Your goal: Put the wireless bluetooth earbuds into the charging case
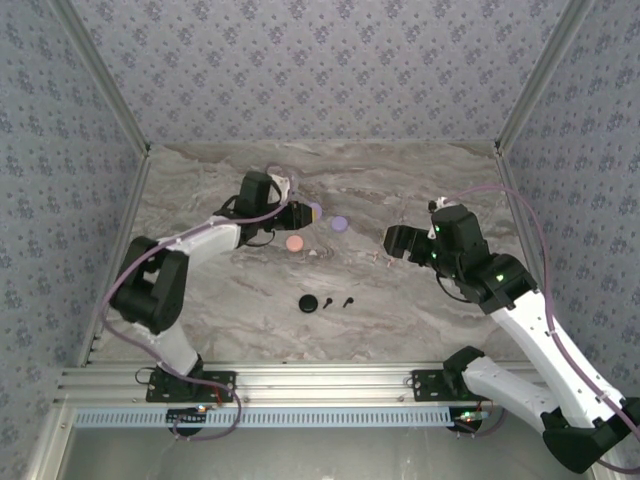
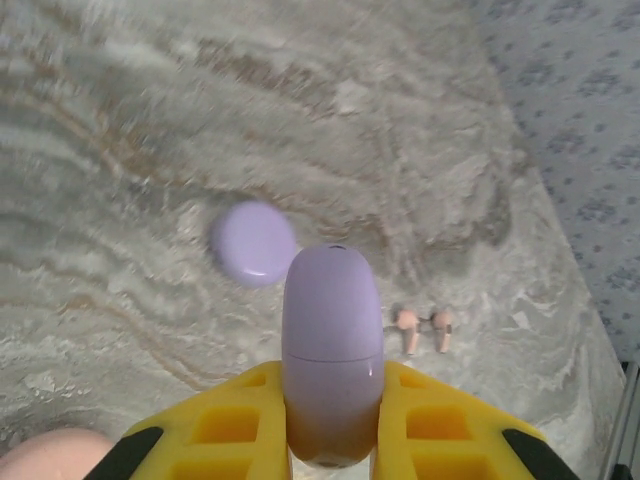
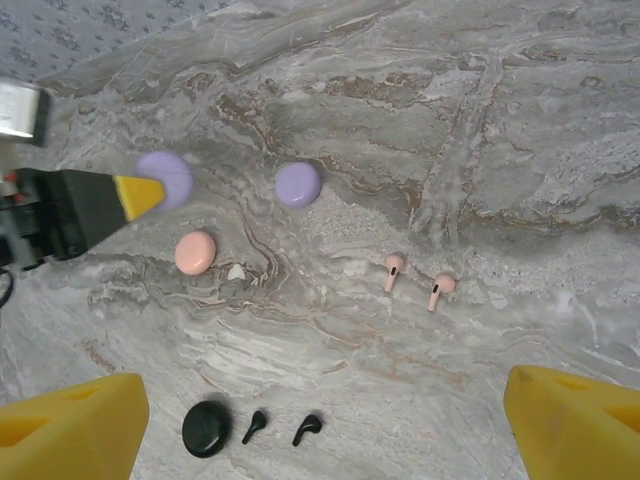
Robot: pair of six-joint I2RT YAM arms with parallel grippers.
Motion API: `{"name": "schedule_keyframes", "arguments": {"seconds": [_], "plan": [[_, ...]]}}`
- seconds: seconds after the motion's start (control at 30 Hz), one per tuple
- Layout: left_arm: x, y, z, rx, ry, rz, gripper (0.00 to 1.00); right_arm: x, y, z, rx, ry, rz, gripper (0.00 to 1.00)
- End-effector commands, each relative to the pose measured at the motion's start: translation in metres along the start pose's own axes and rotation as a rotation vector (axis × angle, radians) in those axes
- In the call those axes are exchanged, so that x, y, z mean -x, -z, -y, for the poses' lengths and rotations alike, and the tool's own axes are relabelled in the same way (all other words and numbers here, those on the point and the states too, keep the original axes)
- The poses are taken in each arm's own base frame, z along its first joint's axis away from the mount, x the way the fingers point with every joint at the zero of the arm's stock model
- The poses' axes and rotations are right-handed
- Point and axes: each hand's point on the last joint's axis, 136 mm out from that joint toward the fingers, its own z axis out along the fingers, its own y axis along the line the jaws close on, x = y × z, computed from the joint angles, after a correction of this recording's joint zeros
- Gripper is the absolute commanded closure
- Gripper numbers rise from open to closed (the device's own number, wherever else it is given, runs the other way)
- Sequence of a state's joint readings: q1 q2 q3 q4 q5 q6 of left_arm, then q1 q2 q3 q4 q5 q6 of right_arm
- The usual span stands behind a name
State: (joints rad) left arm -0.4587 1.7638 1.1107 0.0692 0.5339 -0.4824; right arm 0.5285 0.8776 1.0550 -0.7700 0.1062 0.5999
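The held purple case's lid point(image 2: 332, 308) is closed and there is free marble point(image 3: 238, 212) beside the second purple case. My left gripper should keep lowering the case and let it go there.
My left gripper point(image 2: 332, 374) is shut on a purple charging case point(image 2: 332, 330) with its lid closed, held above the table at the back middle point(image 1: 314, 211). A second purple round case point(image 2: 252, 243) lies on the table just beyond it. Two pale pink earbuds point(image 3: 393, 270) point(image 3: 438, 290) lie side by side to the right. A pink case point(image 3: 195, 252) sits near the left gripper. Nearer the front lie a black case point(image 3: 206, 428) and two black earbuds point(image 3: 255, 425) point(image 3: 308, 428). My right gripper point(image 3: 320, 440) hangs open above the table, right of centre point(image 1: 395, 240), with nothing between its fingers.
The marble table point(image 1: 400, 310) is fenced by patterned walls at the back and both sides. A small white fleck point(image 3: 235, 271) lies beside the pink case. Bare tabletop stretches between the pink earbuds and the black set.
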Motion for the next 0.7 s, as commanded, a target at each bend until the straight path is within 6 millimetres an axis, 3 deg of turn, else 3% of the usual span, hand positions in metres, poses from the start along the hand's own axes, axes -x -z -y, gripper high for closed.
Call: {"name": "schedule_keyframes", "arguments": {"seconds": [0.0, 0.2, 0.33, 0.67], "plan": [[-0.003, -0.014, -0.007, 0.024, 0.063, -0.079, 1.0, -0.001, 0.003, 0.006, -0.013, -0.028, 0.005, 0.06], [-0.011, -0.039, -0.038, 0.122, 0.1, -0.132, 1.0, -0.004, 0.002, 0.009, -0.021, -0.034, -0.009, 0.05], [-0.012, -0.047, -0.046, 0.139, 0.101, -0.143, 0.99, -0.007, 0.0, 0.011, -0.026, -0.034, -0.02, 0.05], [-0.017, -0.059, -0.063, 0.174, 0.118, -0.157, 0.8, -0.01, 0.0, 0.012, -0.027, -0.061, -0.03, 0.04]]}}
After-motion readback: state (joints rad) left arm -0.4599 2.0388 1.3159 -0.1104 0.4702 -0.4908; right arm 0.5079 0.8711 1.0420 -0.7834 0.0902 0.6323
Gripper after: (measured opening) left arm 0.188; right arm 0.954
